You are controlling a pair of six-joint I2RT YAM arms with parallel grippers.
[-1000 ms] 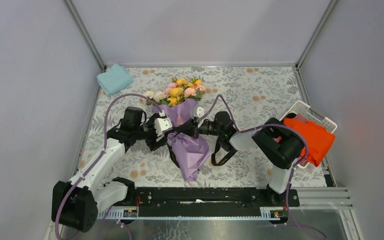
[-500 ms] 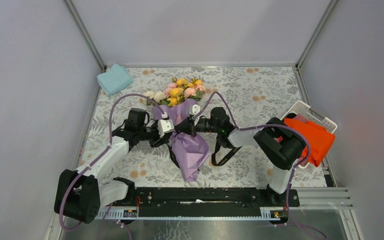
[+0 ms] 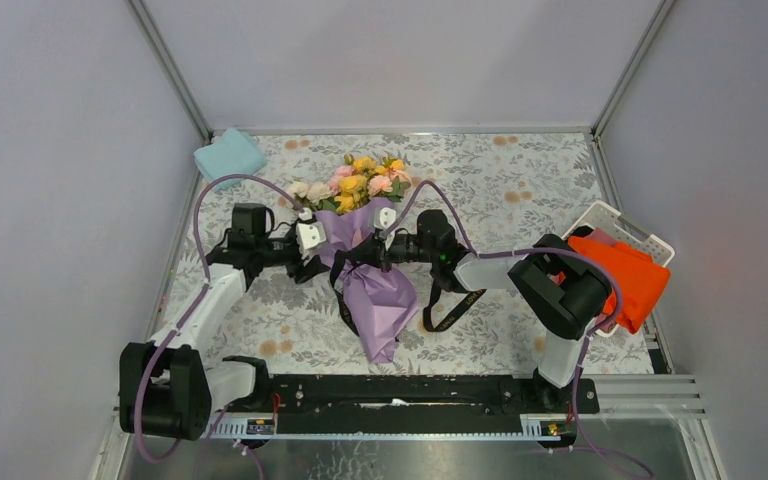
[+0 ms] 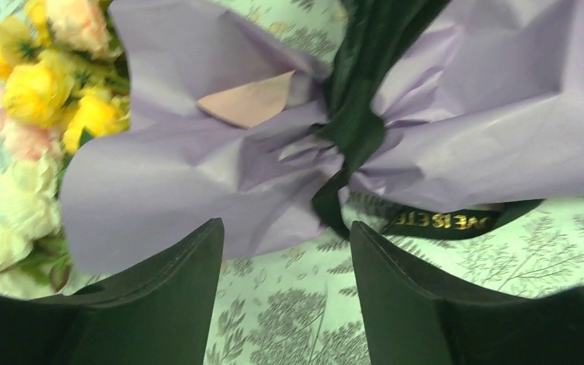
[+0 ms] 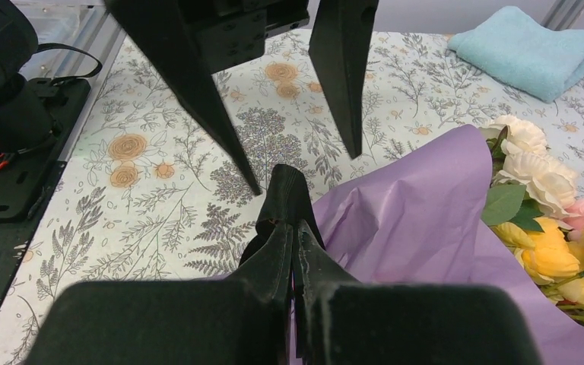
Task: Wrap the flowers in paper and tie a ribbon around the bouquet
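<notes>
A short ribbon fold (image 5: 286, 196) sticks out past my right gripper's fingers, so my left gripper should take the fold first, before my right gripper moves to the loose ribbon loop (image 3: 449, 324).
The bouquet lies mid-table: yellow, pink and white flowers (image 3: 360, 180) stand out of the lilac paper (image 3: 380, 300), which is pinched at its waist by the black ribbon (image 3: 362, 262). My left gripper (image 3: 318, 250) is just left of that waist. In the left wrist view, the left gripper (image 4: 285, 226) is open over bare tablecloth, short of the paper (image 4: 198, 175) and the ribbon (image 4: 357, 129). On the other side of the waist, my right gripper (image 3: 378, 252) is shut on the ribbon (image 5: 289, 190), over the paper (image 5: 411, 205). Loose ribbon loops (image 3: 450, 310) trail to the right.
A light blue folded cloth (image 3: 228, 157) lies at the back left corner. A white basket (image 3: 615, 215) holding an orange cloth (image 3: 625, 275) sits at the right edge. Grey walls close in three sides, and a black rail (image 3: 410, 390) runs along the near edge.
My left arm has drawn back to the left, off the bouquet's waist, its jaws narrowing and then widening. The right gripper has kept its hold on the ribbon, shifting slightly left.
</notes>
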